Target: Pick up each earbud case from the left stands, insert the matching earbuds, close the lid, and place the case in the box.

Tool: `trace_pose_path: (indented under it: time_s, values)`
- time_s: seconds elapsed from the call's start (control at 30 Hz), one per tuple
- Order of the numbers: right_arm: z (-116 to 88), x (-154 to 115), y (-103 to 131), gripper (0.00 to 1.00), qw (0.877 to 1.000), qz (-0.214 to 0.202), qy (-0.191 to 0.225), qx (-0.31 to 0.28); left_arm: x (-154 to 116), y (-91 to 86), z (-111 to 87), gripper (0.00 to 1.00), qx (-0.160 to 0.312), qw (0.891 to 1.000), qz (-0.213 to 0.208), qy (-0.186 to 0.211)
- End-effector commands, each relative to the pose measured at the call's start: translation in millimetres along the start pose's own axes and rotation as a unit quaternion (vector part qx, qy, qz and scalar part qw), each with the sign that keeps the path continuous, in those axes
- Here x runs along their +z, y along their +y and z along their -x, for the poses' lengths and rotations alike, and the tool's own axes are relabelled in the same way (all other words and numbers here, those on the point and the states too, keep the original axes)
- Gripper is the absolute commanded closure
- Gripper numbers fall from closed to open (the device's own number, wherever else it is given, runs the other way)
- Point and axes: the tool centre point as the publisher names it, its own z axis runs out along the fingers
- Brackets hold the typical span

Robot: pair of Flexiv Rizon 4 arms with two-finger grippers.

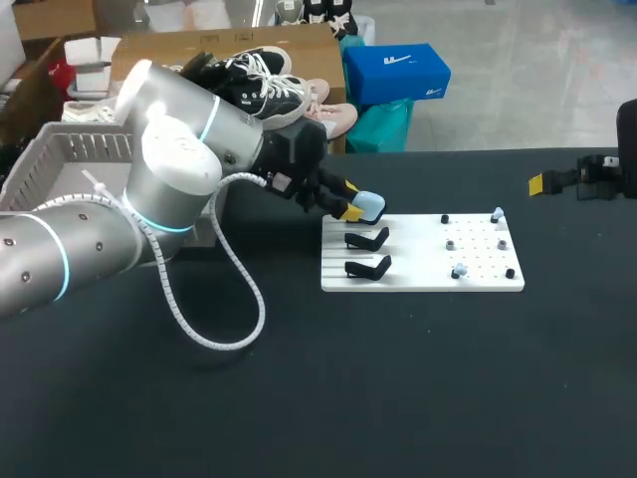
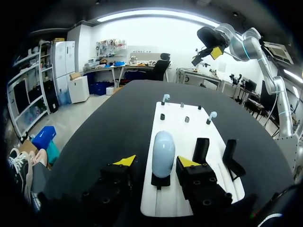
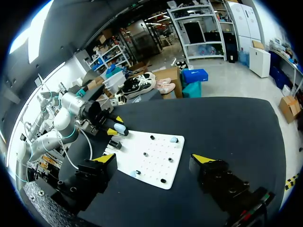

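Observation:
The closed pale blue earbud case should have empty slots hidden under its lid, because pale earbuds are out on pegs.
A pale blue earbud case stands upright on the rearmost of three black stands on the white board. My left gripper straddles it, open. In the left wrist view the case sits between the yellow fingertips: one finger stands clearly off it, the other very close. The two nearer stands are bare. Pale earbuds sit on pegs at the board's right end. My right gripper hangs open at the table's far right, away from the board.
A white slatted box stands at the table's back left, behind my left arm. A white cable loops from that arm down onto the black tabletop. Small black pegs dot the board's right half.

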Motion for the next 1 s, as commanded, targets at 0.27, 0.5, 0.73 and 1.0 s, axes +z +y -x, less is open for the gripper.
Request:
trace_pose_path:
  time_s: [0.27,0.5,0.73,1.0]
  values:
    - [0.0,0.0,0.0,0.00,1.000,0.000,0.000,0.000,1.1,-3.0,1.3,0.50,0.002,1.000,-0.001,-0.002]
    - [0.0,0.0,0.0,0.00,1.000,0.000,0.000,0.000,2.5,-3.5,0.6,0.79,0.003,1.000,-0.002,-0.002]
    - [0.0,0.0,0.0,0.00,1.000,0.000,0.000,0.000,-3.4,-7.4,1.4,1.00,0.004,1.000,-0.005,-0.007]
    - [0.0,0.0,0.0,0.00,1.000,0.000,0.000,0.000,-22.5,-16.4,10.1,1.00,0.003,0.999,0.006,-0.035]
